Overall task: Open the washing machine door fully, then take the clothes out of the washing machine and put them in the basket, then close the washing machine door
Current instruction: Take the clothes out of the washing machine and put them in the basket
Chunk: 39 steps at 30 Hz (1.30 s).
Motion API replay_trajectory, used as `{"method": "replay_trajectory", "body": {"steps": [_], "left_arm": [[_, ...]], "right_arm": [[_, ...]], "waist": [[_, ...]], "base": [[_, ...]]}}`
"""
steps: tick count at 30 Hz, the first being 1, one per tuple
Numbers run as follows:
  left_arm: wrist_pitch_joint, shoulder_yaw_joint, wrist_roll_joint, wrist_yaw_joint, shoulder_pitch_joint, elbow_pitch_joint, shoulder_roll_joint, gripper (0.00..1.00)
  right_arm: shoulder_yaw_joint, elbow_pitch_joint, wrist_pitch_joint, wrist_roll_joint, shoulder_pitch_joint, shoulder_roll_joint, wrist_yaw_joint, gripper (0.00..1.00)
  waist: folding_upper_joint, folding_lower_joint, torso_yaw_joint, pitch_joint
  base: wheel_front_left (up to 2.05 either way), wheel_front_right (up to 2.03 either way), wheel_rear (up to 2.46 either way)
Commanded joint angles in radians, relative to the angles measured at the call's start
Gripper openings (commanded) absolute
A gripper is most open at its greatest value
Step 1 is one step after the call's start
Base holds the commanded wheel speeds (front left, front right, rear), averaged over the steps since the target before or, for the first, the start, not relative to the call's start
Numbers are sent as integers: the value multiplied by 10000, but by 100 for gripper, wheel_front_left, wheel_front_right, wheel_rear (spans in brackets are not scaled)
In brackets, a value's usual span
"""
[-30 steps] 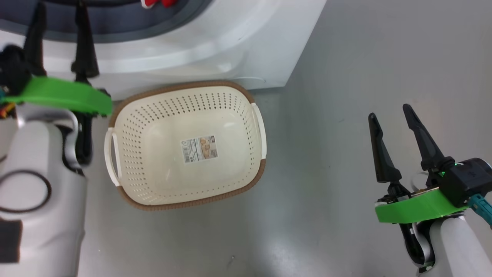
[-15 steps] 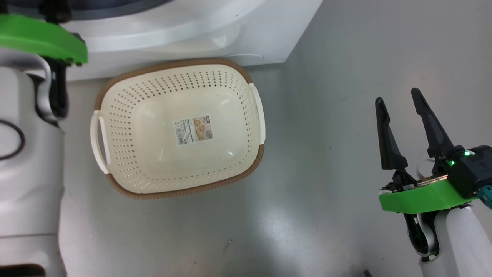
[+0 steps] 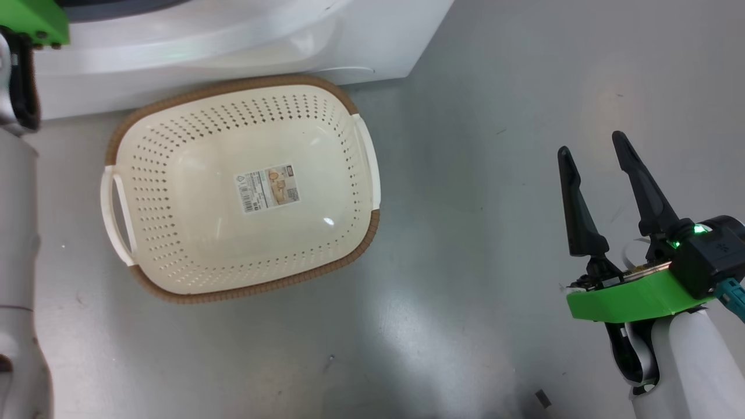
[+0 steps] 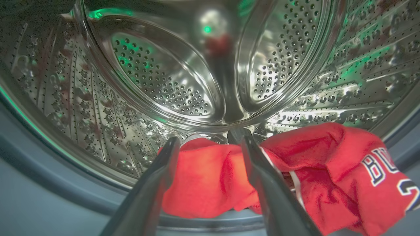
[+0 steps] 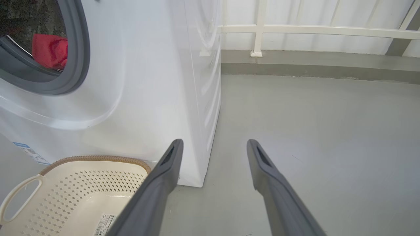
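Note:
A white edge (image 4: 269, 159) separates the fold of red clothes (image 4: 212, 179) from the lettered jersey. The fold will therefore come out by itself when I pull.
The red clothes (image 4: 328, 170), a jersey with white lettering, lie at the front lip of the steel drum (image 4: 164, 82) of the washing machine (image 3: 233, 41). My left gripper (image 4: 205, 137) is open inside the round opening, its fingers on either side of the left fold of red fabric. The cream basket (image 3: 233, 87) stands on the floor in front of the machine, holding nothing but its paper sticker. My right gripper (image 3: 591, 145) hangs open over bare floor, well to the right of the basket. In the right wrist view the clothes (image 5: 49, 50) show through the grey-ringed opening. The washing machine door is out of view.
Grey floor (image 3: 465, 174) stretches to the right of the machine and basket. A white railing (image 5: 259, 29) on a low kerb runs behind the machine's right side. My left forearm (image 3: 17, 233) runs up the left edge of the head view.
The head camera has tipped, shifting the whole picture. My left arm has reached forward, its fingers leaving the top of the head view. The right gripper stays open, about where it was.

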Motion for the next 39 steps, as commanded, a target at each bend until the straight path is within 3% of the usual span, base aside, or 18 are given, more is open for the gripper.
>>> {"method": "replay_trajectory", "body": {"steps": [1, 21, 34, 35, 36, 37, 39], "left_arm": [[-44, 64, 100, 64, -215, -22, 619, 100], [1098, -841, 973, 1172, -1729, 2836, 1421, 100], [2153, -1268, 1080, 1143, -1740, 3399, 1618, 98], [2234, -1296, 1074, 1099, -1731, 3417, 1617, 50], [2253, -1333, 1085, 1086, -1730, 3427, 1626, 35], [2248, -1368, 1094, 1077, -1734, 3433, 1635, 0], [2205, -1429, 1094, 1004, -1749, 3438, 1636, 0]], "right_arm": [[209, -213, -61, -15, -18, -1, 62, 100], [458, -155, -61, 309, 44, -1, 62, 100], [563, -179, -61, 559, 10, -1, 62, 100], [569, -167, -61, 572, 11, -1, 62, 100], [577, -157, -61, 583, 12, -1, 62, 100], [587, -146, -61, 596, 12, -1, 62, 100], [604, -124, -61, 615, 10, -1, 62, 100]], "waist": [[-1, 1, -90, 54], [-1, 1, -885, 228], [-1, 1, -1092, 350], [-1, 1, -1093, 337], [-1, 1, -1094, 322], [-1, 1, -1096, 303], [-1, 1, -1098, 266]], "base": [[0, 0, 0], [0, 0, 0], [0, 0, 0], [0, 0, 0], [0, 0, 0], [0, 0, 0], [0, 0, 0]]}}
